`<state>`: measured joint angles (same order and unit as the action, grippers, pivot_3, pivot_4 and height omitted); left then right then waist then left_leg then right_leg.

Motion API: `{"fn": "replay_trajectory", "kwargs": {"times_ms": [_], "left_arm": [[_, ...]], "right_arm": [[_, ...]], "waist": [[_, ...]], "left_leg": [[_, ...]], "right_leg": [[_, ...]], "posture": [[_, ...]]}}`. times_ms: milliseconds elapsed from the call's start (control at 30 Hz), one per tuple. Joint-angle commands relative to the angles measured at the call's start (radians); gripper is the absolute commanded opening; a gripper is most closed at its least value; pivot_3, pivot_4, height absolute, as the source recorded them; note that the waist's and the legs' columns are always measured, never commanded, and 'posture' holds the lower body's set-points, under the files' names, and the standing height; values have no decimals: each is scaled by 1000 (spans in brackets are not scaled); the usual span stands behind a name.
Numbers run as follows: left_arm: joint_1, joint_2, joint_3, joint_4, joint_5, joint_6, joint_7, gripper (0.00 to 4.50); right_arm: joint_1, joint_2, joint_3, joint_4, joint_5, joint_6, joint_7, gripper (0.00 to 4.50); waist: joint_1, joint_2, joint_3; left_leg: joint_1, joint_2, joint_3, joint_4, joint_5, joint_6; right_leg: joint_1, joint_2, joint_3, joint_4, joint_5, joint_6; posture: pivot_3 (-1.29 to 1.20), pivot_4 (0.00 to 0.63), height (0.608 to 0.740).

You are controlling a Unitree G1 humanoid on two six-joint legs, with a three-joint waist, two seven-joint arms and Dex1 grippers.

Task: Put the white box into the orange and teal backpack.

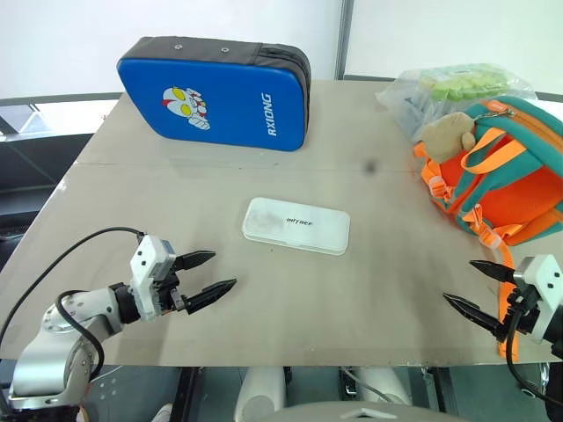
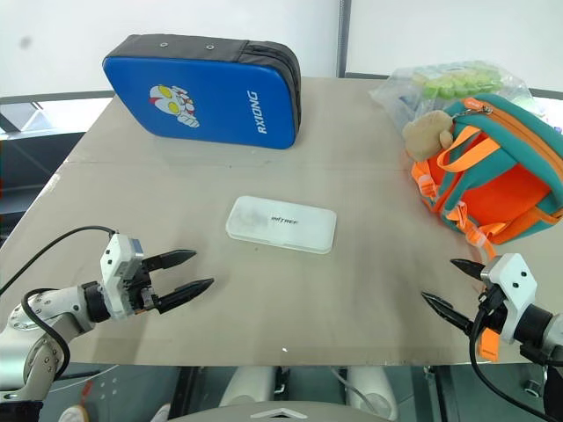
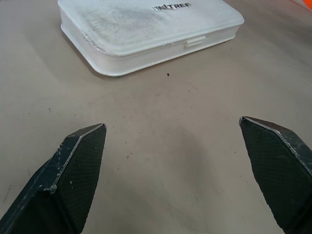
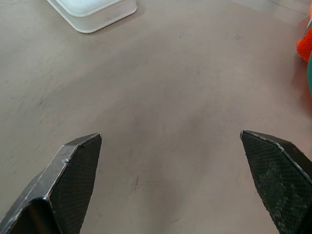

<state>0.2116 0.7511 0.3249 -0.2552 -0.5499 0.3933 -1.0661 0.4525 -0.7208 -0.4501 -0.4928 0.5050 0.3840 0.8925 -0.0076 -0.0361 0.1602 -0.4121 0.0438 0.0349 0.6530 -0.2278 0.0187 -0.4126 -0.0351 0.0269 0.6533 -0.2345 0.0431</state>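
My left gripper's fingers are spread level while the white box lies flat [image 1: 296, 226], so next I turn them one above the other to pinch the white box's nearest end [image 1: 250, 221].
The white box [image 1: 296, 225] lies flat in the middle of the table, its dark lettering facing up; the left wrist view shows it [image 3: 146, 31] just ahead of that gripper's tips. The orange and teal backpack [image 1: 506, 171] lies at the table's right side with a tan plush toy [image 1: 449, 132] on its far end. My left gripper [image 1: 214, 272] hovers open near the front left, short of the box, with nothing in it. My right gripper [image 1: 469, 287] stands open and empty at the front right, just in front of the backpack's straps.
A large blue padded case [image 1: 215, 92] with a cartoon print lies at the back left. A clear plastic bag of green items [image 1: 453, 88] sits behind the backpack. The grey table [image 1: 352, 299] ends in an edge close to both grippers.
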Motion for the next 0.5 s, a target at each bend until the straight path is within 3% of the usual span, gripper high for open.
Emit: {"fn": "replay_trajectory", "kwargs": {"times_ms": [33, 200, 233, 333, 500], "left_arm": [[-29, -14, 32, -6, -28, 20, 48, 4477], [-145, -93, 27, -4, -22, 72, 218, 4477], [-172, -105, 27, 8, -44, 107, 240, 4241], [-227, -110, 2, 12, -51, 194, 304, 3177], [-357, -173, -40, 39, 16, 290, 519, 758]], "right_arm": [[-61, 31, 22, -33, 5, -1, -58, 4500], [-239, 97, 152, -156, -10, 150, -273, 4500], [-281, 117, 174, -153, 10, 191, -306, 4500], [-378, 151, 249, -132, -9, 271, -386, 3657], [-537, 212, 415, -46, -134, 312, -502, 1282]], "waist": [[0, 0, 0], [-3, 0, -1], [-3, 0, -1], [-3, 0, -1], [-1, 0, -1]], "left_leg": [[0, 0, 0, 0, 0, 0], [1, 1, -1, 1, 0, 0], [1, 1, -1, 1, 0, 0], [0, -1, -1, 1, 0, 0], [-2, -4, 0, 1, 0, 0]], "right_leg": [[0, 0, 0, 0, 0, 0], [0, 1, 0, 2, 0, 1], [0, 1, 0, 3, 0, 0], [0, 1, 0, 3, 1, 0], [0, 1, -1, 2, 3, 2]], "posture": [[0, 150, 740], [0, 150, 740], [0, 150, 740], [0, 150, 740], [0, 150, 740]]}}
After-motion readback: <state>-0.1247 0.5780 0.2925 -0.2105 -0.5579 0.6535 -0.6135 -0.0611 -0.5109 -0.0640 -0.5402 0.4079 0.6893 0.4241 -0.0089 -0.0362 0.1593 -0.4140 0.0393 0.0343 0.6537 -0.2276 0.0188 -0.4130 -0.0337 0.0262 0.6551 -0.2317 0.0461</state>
